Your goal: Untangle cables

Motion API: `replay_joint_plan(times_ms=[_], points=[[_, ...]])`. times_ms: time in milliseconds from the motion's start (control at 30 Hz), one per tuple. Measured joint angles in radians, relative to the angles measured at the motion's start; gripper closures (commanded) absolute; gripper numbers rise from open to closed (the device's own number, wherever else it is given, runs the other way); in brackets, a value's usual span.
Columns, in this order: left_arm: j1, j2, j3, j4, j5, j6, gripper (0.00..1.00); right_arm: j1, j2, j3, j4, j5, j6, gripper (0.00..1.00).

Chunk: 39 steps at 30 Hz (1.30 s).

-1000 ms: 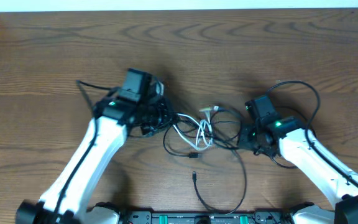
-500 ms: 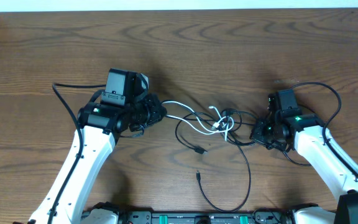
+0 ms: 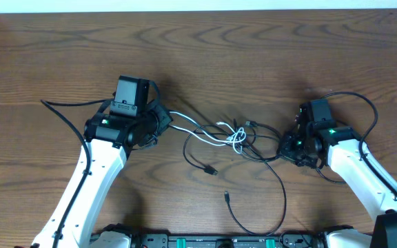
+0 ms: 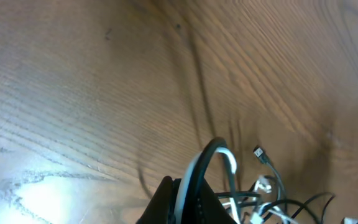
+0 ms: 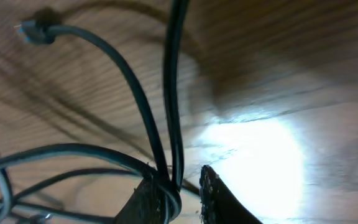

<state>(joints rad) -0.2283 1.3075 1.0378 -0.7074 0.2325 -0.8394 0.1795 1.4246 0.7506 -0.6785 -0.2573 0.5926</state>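
Note:
The white cable runs taut (image 3: 196,129) from my left gripper into the knot, so next I move my grippers together and grab the white loops (image 3: 237,137) with my right gripper.
The cables lie tangled mid-table: a white cable (image 3: 205,135) and black cables (image 3: 267,169) meet in a knot (image 3: 238,136). Two loose black plug ends (image 3: 212,171) (image 3: 227,198) rest in front of it. My left gripper (image 3: 163,121) is left of the knot, shut on the white cable (image 4: 229,158) and a black strand beside it (image 4: 199,165), both pinched at the left gripper (image 4: 187,184). My right gripper (image 3: 283,147) is at the tangle's right end. In the right wrist view, black cables (image 5: 171,93) hang over one finger (image 5: 151,196) of the right gripper (image 5: 180,177); the other finger stands clear of them.
Thicker black arm wires loop beside each arm, one at the left (image 3: 60,107) and one at the right (image 3: 364,103). The wooden table (image 3: 253,55) reaches a pale far edge at the top. The arm bases sit along the front edge (image 3: 205,241).
My left gripper pulled left with the white cable, stretching the tangle out. My right gripper moved right, then its jaws parted slightly around the black cables.

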Motion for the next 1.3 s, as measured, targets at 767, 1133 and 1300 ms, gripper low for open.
replay_joint_plan(times_ms=[767,1133,1300], points=[[0.013,0.106,0.000,0.101,0.166,0.078,0.92,0.044,0.002,-0.010,0.497,-0.835,-0.365,0.72],[0.013,0.096,0.000,0.126,0.287,0.228,0.92,0.222,0.002,-0.011,0.435,-0.624,-0.268,0.64],[0.014,0.092,0.000,0.064,0.260,0.281,0.92,0.315,0.002,-0.011,0.524,-0.443,-0.146,0.66]])
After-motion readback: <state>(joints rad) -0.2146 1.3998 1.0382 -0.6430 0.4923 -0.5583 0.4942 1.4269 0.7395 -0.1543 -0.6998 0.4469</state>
